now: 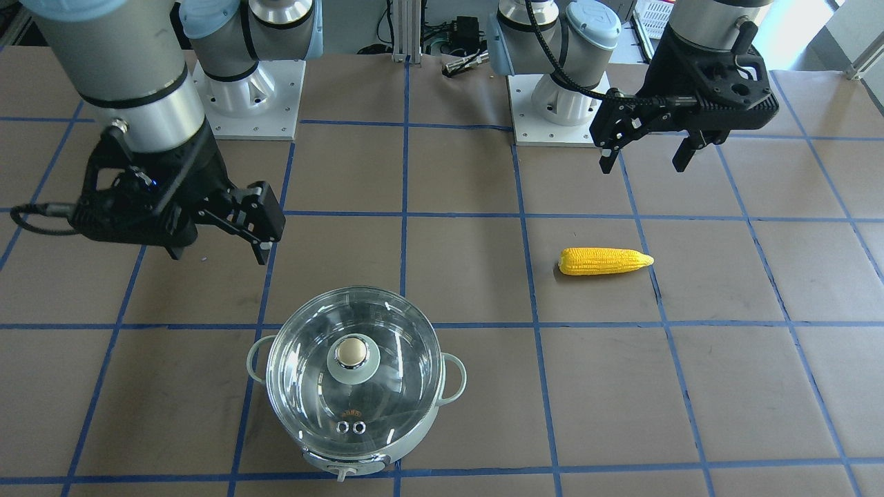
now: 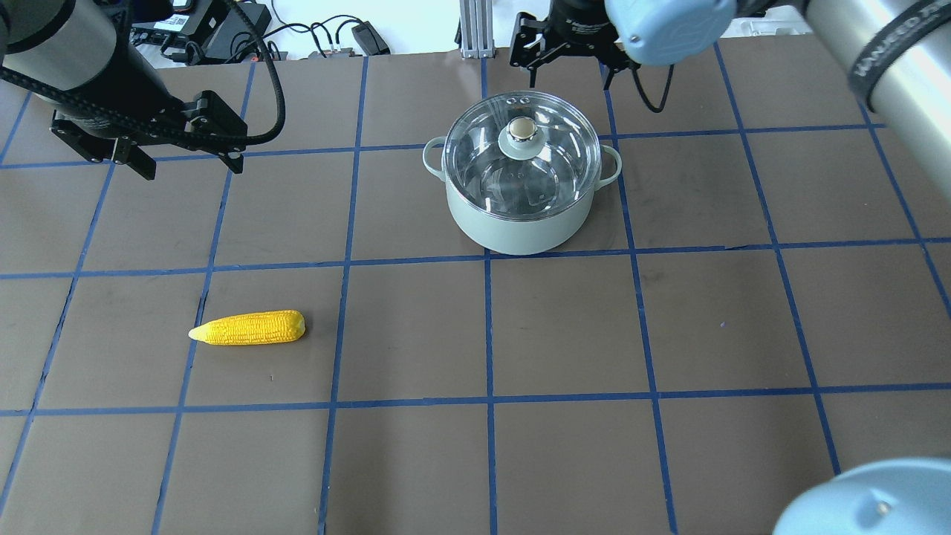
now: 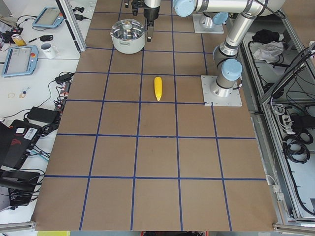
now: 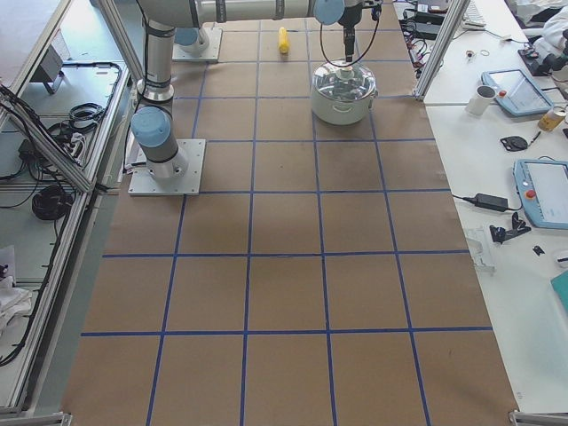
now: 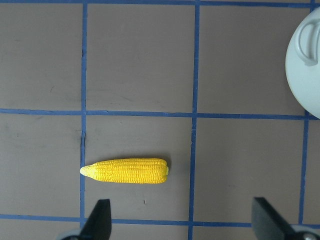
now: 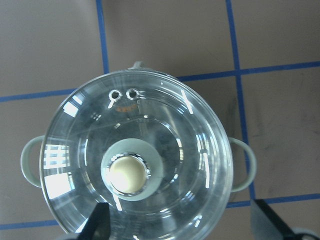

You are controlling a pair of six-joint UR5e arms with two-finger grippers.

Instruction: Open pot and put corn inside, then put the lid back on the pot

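Observation:
I can see only the shiny metal inside [image 1: 319, 399] through the clear glass lid. I should expect an empty pot [image 1: 418, 432] when I raise the lid.
The mint-green pot [image 2: 520, 227] stands on the table with the clear glass lid [image 2: 553, 160] on it and its beige-topped knob [image 2: 522, 130] in the middle. My right gripper [image 2: 568, 74] hangs open and empty high above the lid. In the right wrist view the lid [image 6: 190, 140] fills the frame between the fingers. The yellow corn [image 2: 249, 328] lies flat on the table, well apart from the pot. My left gripper [image 2: 189, 163] is open and empty above the table. In the left wrist view the corn [image 5: 127, 171] lies just ahead of the fingers, left of centre.
The table is brown paper with a blue tape grid [image 2: 487, 334]. The two arm bases [image 1: 248, 96] stand at the robot's edge. Cables and boxes [image 2: 223, 30] lie beyond the far edge. A white bench with tablets and a mug [image 4: 484, 98] runs along the table edge opposite the arm bases.

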